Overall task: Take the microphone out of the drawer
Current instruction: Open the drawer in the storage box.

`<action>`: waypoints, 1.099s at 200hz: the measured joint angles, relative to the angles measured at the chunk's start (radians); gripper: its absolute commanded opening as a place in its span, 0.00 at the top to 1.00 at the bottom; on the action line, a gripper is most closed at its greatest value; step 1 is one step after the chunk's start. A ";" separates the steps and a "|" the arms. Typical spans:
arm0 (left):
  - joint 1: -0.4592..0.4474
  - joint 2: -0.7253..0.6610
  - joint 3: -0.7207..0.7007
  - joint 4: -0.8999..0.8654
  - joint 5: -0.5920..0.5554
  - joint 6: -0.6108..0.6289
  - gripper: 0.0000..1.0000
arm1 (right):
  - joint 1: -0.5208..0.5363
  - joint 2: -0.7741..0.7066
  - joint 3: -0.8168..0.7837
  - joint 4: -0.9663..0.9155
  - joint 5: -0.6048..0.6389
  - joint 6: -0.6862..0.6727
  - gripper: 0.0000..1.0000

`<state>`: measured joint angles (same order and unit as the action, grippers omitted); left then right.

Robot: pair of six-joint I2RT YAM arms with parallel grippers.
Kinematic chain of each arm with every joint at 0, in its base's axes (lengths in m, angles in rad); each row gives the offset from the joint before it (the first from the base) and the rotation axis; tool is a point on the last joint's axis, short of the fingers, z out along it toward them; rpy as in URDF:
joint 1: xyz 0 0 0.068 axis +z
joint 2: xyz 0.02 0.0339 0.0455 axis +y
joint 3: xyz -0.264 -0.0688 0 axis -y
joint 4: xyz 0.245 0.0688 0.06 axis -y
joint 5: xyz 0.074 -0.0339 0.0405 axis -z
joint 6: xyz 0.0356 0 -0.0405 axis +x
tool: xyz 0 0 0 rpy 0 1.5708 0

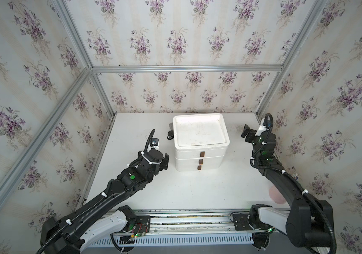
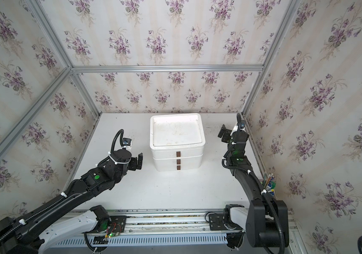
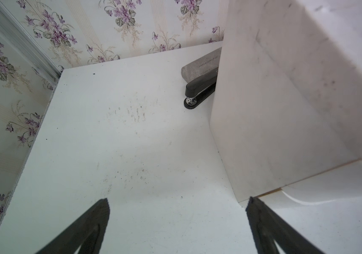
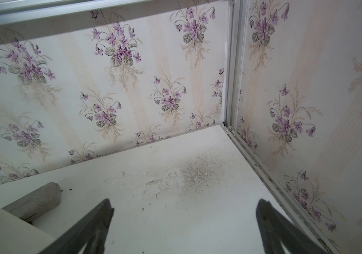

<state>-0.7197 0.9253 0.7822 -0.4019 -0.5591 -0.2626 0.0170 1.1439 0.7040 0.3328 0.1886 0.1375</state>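
Observation:
The drawers are shut and my left gripper is low beside the unit's side (image 3: 252, 127), so it should steady the unit's top rim (image 1: 175, 134) before my right gripper pulls a drawer's handle.
A white drawer unit (image 1: 201, 132) (image 2: 176, 129) stands at the middle back of the table in both top views. Its three drawers are pushed in, each with a small brown handle (image 1: 202, 154). The microphone is hidden. My left gripper (image 1: 165, 161) (image 2: 137, 161) hovers just left of the unit's front corner, open and empty. In the left wrist view the left gripper (image 3: 176, 202) frames bare table beside the unit's side wall (image 3: 274, 110). My right gripper (image 1: 246, 132) (image 2: 222, 132) is raised right of the unit, open and empty. In the right wrist view the right gripper (image 4: 184, 204) points at the back corner.
A black stapler (image 3: 199, 92) and a grey block (image 3: 202, 64) (image 4: 37, 202) lie against the unit's far left side. A pink disc (image 1: 275, 193) lies under the right arm. A pen holder (image 2: 270, 182) stands by the right wall. Wallpapered walls enclose the table.

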 measured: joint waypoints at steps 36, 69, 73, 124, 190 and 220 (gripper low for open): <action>-0.001 -0.003 0.115 -0.050 0.017 0.019 0.01 | 0.050 -0.127 0.056 -0.227 -0.067 0.016 0.00; 0.014 0.089 0.288 -0.101 0.125 0.064 0.01 | 0.253 -0.202 0.102 -0.367 -0.046 -0.006 0.00; 0.016 0.104 0.310 -0.106 0.141 0.071 0.01 | 0.282 -0.207 0.110 -0.384 -0.035 -0.009 0.00; 0.055 0.250 0.506 -0.136 0.291 0.130 0.01 | 0.492 -0.270 0.143 -0.528 0.098 -0.053 0.00; 0.149 0.547 0.778 -0.138 0.423 0.077 0.01 | 0.495 -0.132 0.321 -0.539 0.101 -0.160 0.00; 0.169 0.618 0.953 -0.192 0.483 0.055 0.01 | 0.463 -0.040 0.459 -0.577 0.031 -0.155 0.00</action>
<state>-0.5503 1.5433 1.7348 -0.5938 -0.0761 -0.2073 0.4797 1.1038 1.1629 -0.2440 0.2195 -0.0177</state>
